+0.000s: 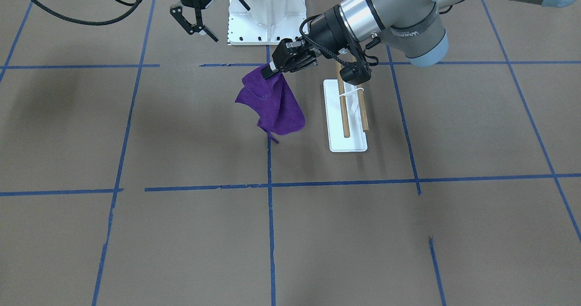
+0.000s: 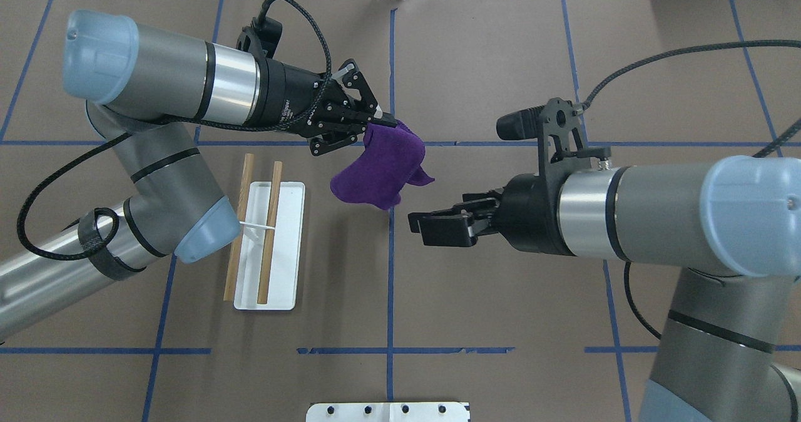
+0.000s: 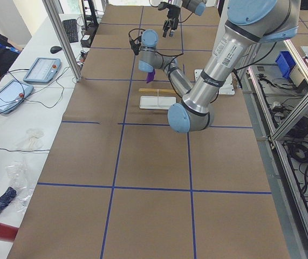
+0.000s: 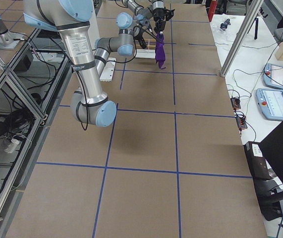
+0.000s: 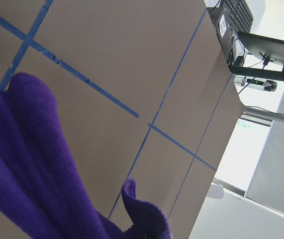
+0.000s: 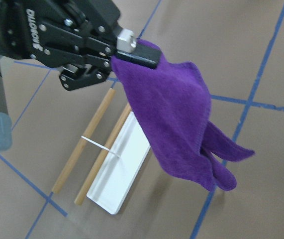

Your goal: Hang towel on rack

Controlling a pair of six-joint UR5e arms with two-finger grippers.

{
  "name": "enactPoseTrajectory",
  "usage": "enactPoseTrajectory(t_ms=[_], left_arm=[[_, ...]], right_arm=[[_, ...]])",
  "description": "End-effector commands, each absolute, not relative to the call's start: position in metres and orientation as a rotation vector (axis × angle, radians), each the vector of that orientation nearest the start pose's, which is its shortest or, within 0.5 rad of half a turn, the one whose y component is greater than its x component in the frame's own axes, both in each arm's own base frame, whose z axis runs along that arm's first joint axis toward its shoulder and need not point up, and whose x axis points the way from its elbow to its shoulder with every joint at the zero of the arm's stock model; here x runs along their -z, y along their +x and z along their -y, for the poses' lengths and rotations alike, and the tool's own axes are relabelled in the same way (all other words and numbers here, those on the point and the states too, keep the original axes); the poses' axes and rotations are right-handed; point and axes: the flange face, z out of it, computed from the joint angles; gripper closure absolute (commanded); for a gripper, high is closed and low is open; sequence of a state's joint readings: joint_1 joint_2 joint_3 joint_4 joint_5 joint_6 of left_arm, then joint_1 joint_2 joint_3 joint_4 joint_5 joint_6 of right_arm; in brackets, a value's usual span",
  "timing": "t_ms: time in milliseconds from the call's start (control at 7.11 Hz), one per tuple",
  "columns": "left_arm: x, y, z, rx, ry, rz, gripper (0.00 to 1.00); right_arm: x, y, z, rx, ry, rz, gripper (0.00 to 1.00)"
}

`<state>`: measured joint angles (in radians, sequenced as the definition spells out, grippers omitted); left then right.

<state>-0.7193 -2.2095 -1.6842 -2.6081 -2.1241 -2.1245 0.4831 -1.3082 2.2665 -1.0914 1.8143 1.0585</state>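
Note:
Next, I raise the towel higher with my left gripper and turn the gripper to point outward before I hang the towel over the wooden rods [image 1: 344, 110], because the towel's lower end [image 1: 284, 126] hangs low next to the rack.
The deep purple towel [image 1: 272, 101] hangs bunched from one corner in my left gripper [image 1: 271, 72], which is shut on it above the table. The towel also shows in the overhead view [image 2: 378, 171] and the right wrist view [image 6: 171, 114]. The rack [image 1: 347, 145] has a white base and two wooden rods [image 2: 270, 234]. It stands beside the towel, under my left forearm, and the towel does not touch it. My right gripper [image 2: 418, 223] is open and empty, level with the towel on the side away from the rack, a short gap from it.
A large white bolted pedestal [image 1: 268, 11] stands at the robot's side of the table and shows in the overhead view [image 2: 388, 411]. Blue tape lines cross the brown table surface. Tablets and cables lie on the side benches [image 3: 40, 70].

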Motion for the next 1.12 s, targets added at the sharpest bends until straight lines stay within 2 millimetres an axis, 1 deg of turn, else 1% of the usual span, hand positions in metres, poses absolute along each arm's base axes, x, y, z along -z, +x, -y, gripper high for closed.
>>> enactPoseTrajectory(t_ms=[0, 141, 281, 422, 562, 703, 844, 984], left_arm=[[-0.105, 0.388, 0.451, 0.420, -0.228, -1.792, 1.00], [-0.095, 0.376, 0.451, 0.420, -0.131, -1.831, 1.00], [-0.083, 0.363, 0.447, 0.408, 0.001, -1.841, 1.00], [-0.072, 0.351, 0.443, 0.413, 0.111, -1.839, 1.00], [-0.066, 0.341, 0.448, 0.482, 0.239, -1.843, 1.00], [-0.061, 0.336, 0.447, 0.519, 0.338, -1.807, 1.00], [-0.049, 0.338, 0.422, 0.540, 0.378, -1.749, 1.00], [-0.056, 0.360, 0.384, 0.633, 0.408, -1.658, 1.00]], right_arm=[[-0.219, -0.305, 0.308, 0.198, 0.390, 1.269, 0.00], [-0.229, -0.290, 0.311, 0.171, 0.325, 1.171, 0.00], [-0.238, -0.278, 0.324, 0.112, 0.279, 1.068, 0.00], [-0.246, -0.267, 0.337, 0.097, 0.286, 1.014, 0.00], [-0.261, -0.249, 0.355, 0.163, 0.321, 0.908, 0.00], [-0.278, -0.237, 0.368, 0.236, 0.317, 0.801, 0.00], [-0.296, -0.225, 0.384, 0.256, 0.310, 0.731, 0.00], [-0.316, -0.210, 0.401, 0.271, 0.310, 0.687, 0.00]])
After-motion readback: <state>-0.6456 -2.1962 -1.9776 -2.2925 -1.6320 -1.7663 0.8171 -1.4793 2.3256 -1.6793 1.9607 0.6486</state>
